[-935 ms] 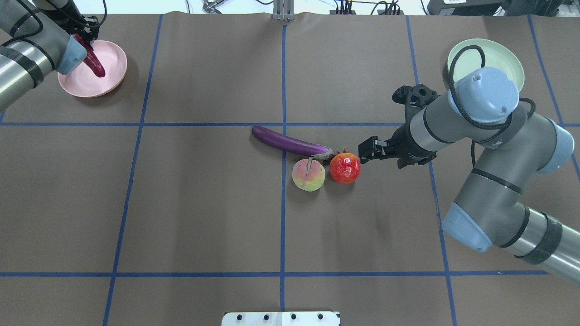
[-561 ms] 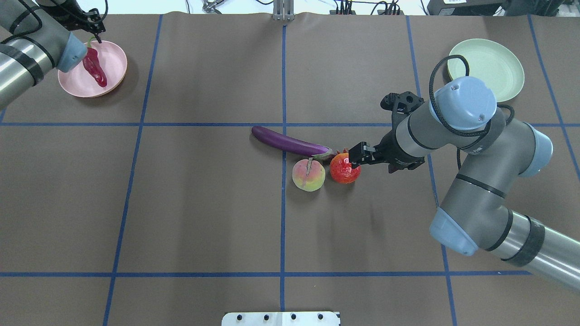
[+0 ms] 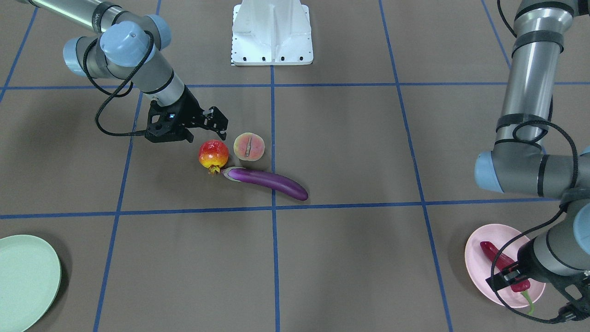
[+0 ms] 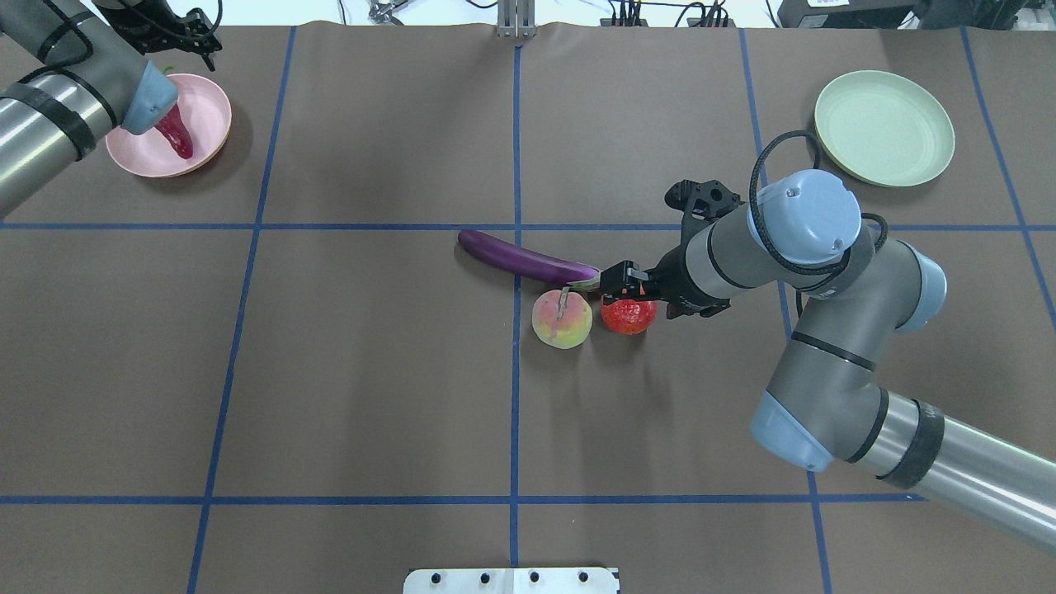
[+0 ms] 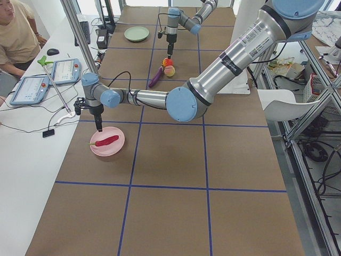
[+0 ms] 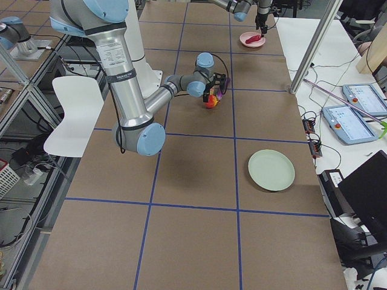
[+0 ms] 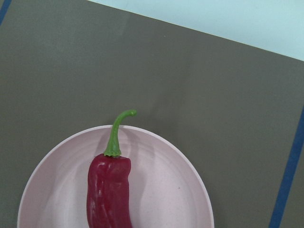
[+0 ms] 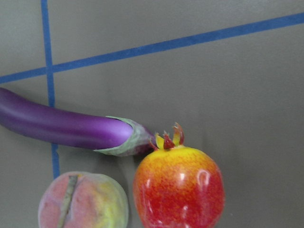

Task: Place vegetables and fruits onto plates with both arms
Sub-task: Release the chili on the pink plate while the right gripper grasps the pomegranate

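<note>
The pomegranate will roll to the side on the mint green plate when I let go of it, because it lies on its round side with its top pointing sideways.
The red chili pepper lies on the pale pink plate at the far left, its green stem over the rim in the left wrist view. My left gripper is open and empty, raised just behind that plate. The purple eggplant, the peach-like fruit and the pomegranate lie together mid-table. My right gripper is open and hovers over the pomegranate's top, apart from it in the front view. The mint green plate is bare at the far right.
The eggplant's green cap touches the pomegranate's crown, and the peach sits close beside both. The white base block stands at the robot's edge of the table. Blue tape lines cross the brown mat.
My left gripper has let go of the chili, which now lies on the pink plate, and has risen away. My right arm has swung left, bringing its gripper over the pomegranate.
</note>
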Controlling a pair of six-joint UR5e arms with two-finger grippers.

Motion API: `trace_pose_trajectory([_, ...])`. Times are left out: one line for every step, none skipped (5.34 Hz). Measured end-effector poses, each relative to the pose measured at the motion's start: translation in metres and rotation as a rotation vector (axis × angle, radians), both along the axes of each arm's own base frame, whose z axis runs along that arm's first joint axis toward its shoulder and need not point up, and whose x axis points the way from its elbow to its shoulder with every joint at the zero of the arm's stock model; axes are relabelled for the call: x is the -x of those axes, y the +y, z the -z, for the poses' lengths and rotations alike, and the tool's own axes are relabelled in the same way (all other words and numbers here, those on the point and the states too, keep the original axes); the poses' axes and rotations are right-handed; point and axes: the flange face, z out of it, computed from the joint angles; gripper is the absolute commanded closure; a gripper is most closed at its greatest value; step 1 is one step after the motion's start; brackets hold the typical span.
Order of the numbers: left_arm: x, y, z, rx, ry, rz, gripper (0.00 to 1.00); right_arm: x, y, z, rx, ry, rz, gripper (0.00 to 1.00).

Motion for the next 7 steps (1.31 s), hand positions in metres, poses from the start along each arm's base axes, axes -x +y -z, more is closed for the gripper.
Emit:
trace_pose_trajectory([-0.006, 0.003, 0.002, -0.002, 0.001, -0.006, 0.0, 0.012, -0.007, -0.004, 0.006, -0.007, -0.006, 0.0])
trace_pose_trajectory([-0.009, 0.004, 0.007, -0.01, 0.005, -0.009, 0.0, 0.019, -0.012, -0.007, 0.009, 0.001, -0.011, 0.0])
trace_pose_trajectory([-0.01, 0.005, 0.01, -0.016, 0.008, -0.011, 0.0, 0.022, -0.015, -0.011, 0.01, 0.011, -0.017, 0.0])
trace_pose_trajectory([-0.01, 0.005, 0.012, -0.019, 0.01, -0.011, 0.0, 0.022, -0.016, -0.014, 0.015, 0.019, -0.021, 0.15])
trace_pose_trajectory([-0.01, 0.006, 0.014, -0.023, 0.013, -0.01, 0.0, 0.024, -0.018, -0.017, 0.024, 0.025, -0.025, 0.73])
trace_pose_trajectory([-0.01, 0.007, 0.019, -0.024, 0.015, -0.009, 0.0, 0.025, -0.018, -0.018, 0.034, 0.026, -0.031, 1.0])
trace_pose_trajectory([-0.023, 0.013, 0.033, -0.014, 0.024, -0.002, 0.0, 0.023, -0.02, -0.016, 0.039, 0.021, -0.036, 1.0])
